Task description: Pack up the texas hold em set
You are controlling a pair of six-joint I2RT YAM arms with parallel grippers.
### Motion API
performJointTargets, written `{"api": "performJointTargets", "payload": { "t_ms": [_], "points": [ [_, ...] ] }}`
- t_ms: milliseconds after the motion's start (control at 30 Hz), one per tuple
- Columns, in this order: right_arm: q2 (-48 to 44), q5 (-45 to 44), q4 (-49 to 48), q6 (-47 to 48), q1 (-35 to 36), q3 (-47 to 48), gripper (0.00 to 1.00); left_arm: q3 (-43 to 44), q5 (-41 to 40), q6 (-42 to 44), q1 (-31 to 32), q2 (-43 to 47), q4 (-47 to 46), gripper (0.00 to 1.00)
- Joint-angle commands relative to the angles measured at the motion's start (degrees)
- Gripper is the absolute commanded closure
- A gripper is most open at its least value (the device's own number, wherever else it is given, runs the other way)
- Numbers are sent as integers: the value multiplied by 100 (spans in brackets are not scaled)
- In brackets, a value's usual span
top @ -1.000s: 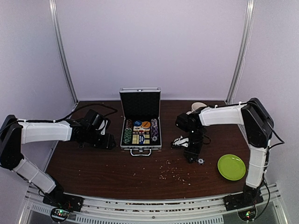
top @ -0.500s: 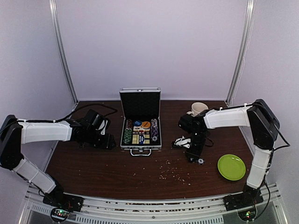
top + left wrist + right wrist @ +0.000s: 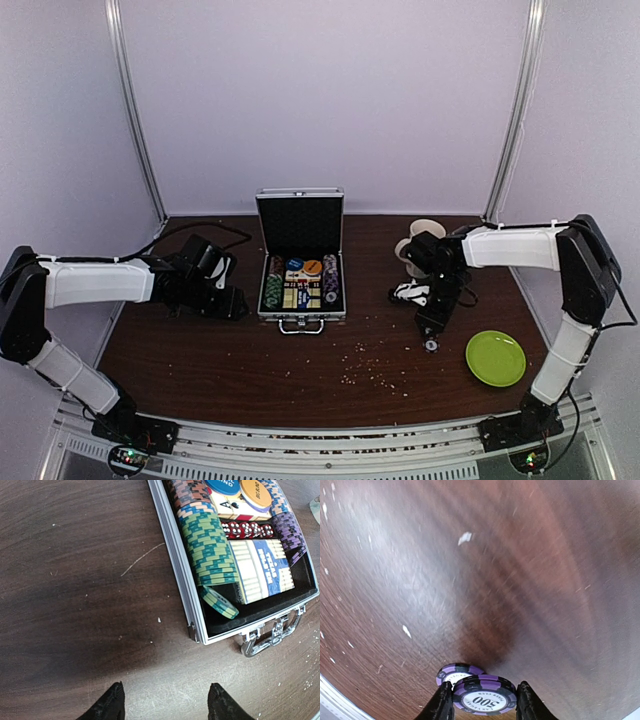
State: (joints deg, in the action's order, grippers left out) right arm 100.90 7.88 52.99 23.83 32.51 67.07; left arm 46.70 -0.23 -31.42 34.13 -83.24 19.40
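Observation:
The robot's right gripper holds a purple chip, and another purple chip (image 3: 453,671) lies just behind it. The robot should stack the two chips, open that gripper and grip both together (image 3: 485,695).
The silver case (image 3: 300,312) lies open mid-table, lid upright. In the left wrist view its rim (image 3: 176,575) frames green chips (image 3: 210,550), purple chips (image 3: 287,527), red dice (image 3: 247,530), the blue-cream deck (image 3: 262,567), and blue (image 3: 222,485) and orange (image 3: 255,492) discs. My left gripper (image 3: 165,707) is open and empty over bare table left of the case's front corner (image 3: 235,303). My right gripper (image 3: 484,705) is shut on a purple 500 chip (image 3: 484,696), low over the table right of the case (image 3: 432,335). A second purple chip (image 3: 451,672) lies just behind it.
A cream mug (image 3: 425,232) stands at the back right. A lime green plate (image 3: 495,357) lies at the front right. Pale crumbs (image 3: 370,372) are scattered on the dark wood in front of the case. One green chip (image 3: 219,602) leans tilted at the end of its row.
My right arm has swung to the right, away from the case, and the mug now shows more. My left arm and the case have not moved.

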Motion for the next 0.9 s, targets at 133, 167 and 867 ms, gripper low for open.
{"api": "performJointTargets", "payload": {
  "t_ms": [133,167,867],
  "points": [
    [33,142,83,60,-8,-241,63,102,-6,77,7,-3,-138,41],
    [53,148,64,56,-8,-232,63,97,-6,78,12,-15,-138,41],
    [297,65,271,99,18,-149,1,67,32,39,11,-87,-217,41]
  ]
}}
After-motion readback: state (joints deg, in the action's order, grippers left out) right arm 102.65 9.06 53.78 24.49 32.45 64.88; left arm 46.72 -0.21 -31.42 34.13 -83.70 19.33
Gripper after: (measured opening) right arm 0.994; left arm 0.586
